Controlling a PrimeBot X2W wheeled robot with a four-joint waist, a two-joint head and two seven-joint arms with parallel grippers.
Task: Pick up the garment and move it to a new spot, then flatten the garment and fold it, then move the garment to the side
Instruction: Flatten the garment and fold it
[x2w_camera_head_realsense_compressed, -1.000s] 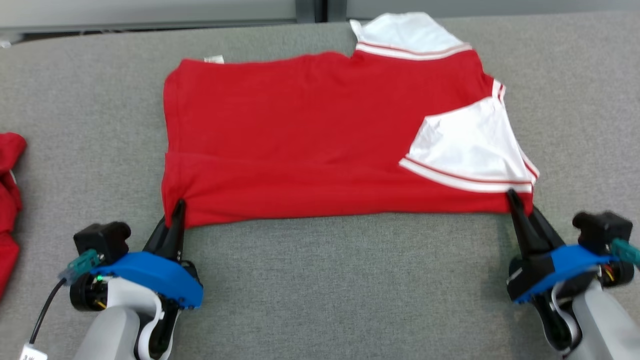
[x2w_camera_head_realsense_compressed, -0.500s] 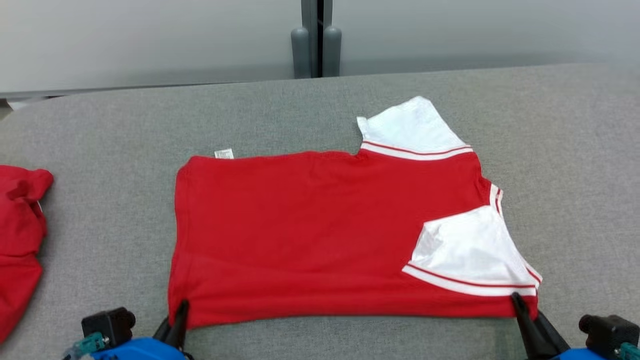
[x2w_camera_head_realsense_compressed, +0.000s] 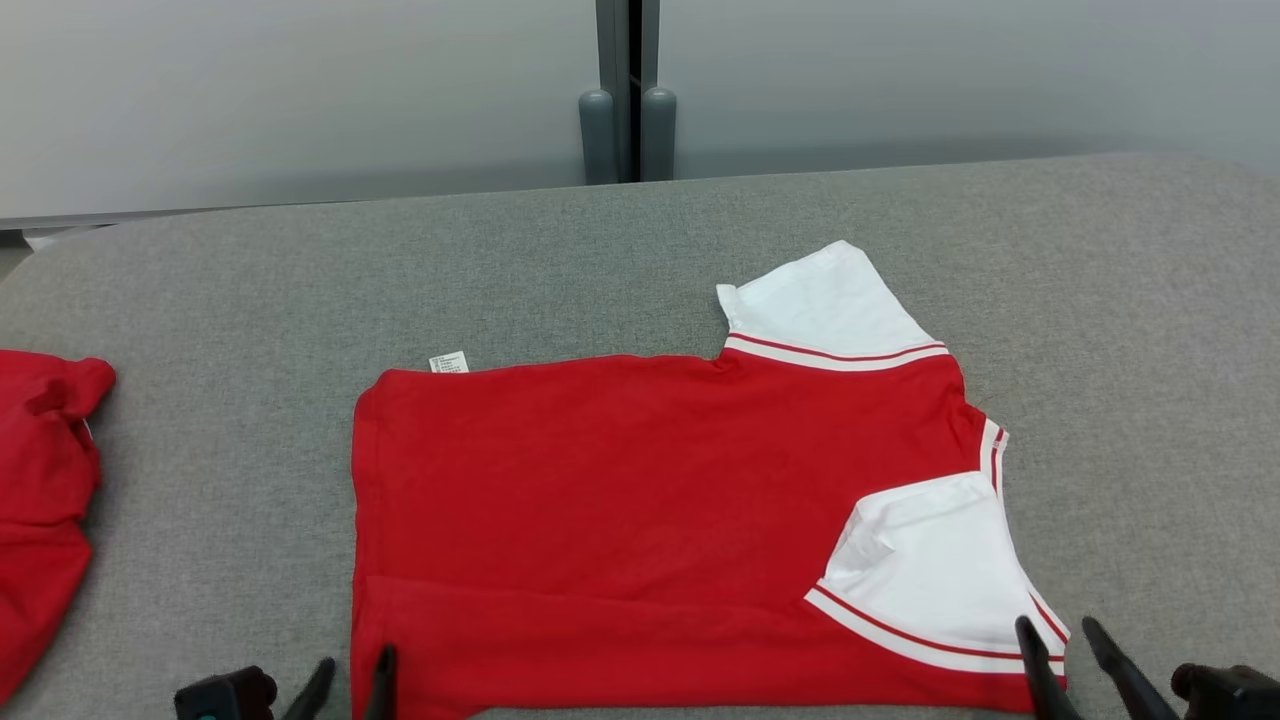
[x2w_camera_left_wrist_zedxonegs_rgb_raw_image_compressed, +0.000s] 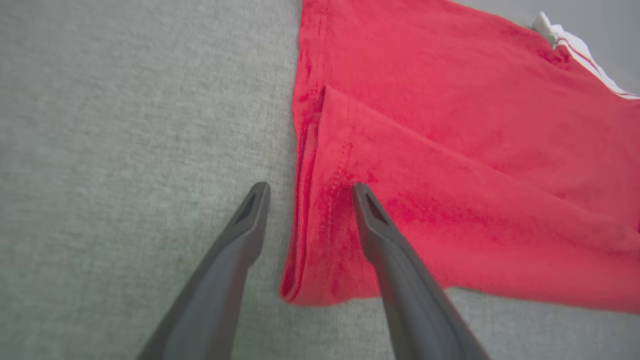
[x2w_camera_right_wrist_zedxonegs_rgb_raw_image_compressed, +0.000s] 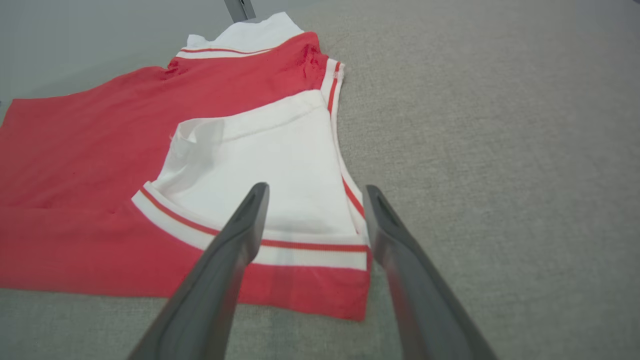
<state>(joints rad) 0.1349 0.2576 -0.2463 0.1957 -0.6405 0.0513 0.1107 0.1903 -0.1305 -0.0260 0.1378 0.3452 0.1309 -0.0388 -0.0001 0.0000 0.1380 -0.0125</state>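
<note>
My gripper should expect lettering hidden underneath when it folds the garment over, as one white sleeve (x2w_camera_head_realsense_compressed: 942, 558) lies folded over the plain red body (x2w_camera_head_realsense_compressed: 600, 480).
The garment (x2w_camera_head_realsense_compressed: 640, 510) is a red shirt with white, red-striped sleeves, lying flat and partly folded on the grey table (x2w_camera_head_realsense_compressed: 240, 290). One white sleeve (x2w_camera_head_realsense_compressed: 930, 570) lies folded over the red body near the right front corner. My left gripper (x2w_camera_head_realsense_compressed: 352, 668) stands open over the garment's front left corner (x2w_camera_left_wrist_zedxonegs_rgb_raw_image_compressed: 320, 240), its fingers straddling the hem without gripping it. My right gripper (x2w_camera_head_realsense_compressed: 1058, 636) is open over the front right corner (x2w_camera_right_wrist_zedxonegs_rgb_raw_image_compressed: 320, 240), one finger above the sleeve cuff and the other beside the garment's edge.
Another red cloth (x2w_camera_head_realsense_compressed: 40, 500) lies bunched at the table's left edge. A pale wall with a dark vertical post (x2w_camera_head_realsense_compressed: 627, 90) stands behind the table. A small white label (x2w_camera_head_realsense_compressed: 449, 362) sticks out of the garment's far edge.
Both grippers have opened and let go of the garment's front corners, which now lie on the table. The head camera has tilted up, so the whole scene sits lower in the picture.
</note>
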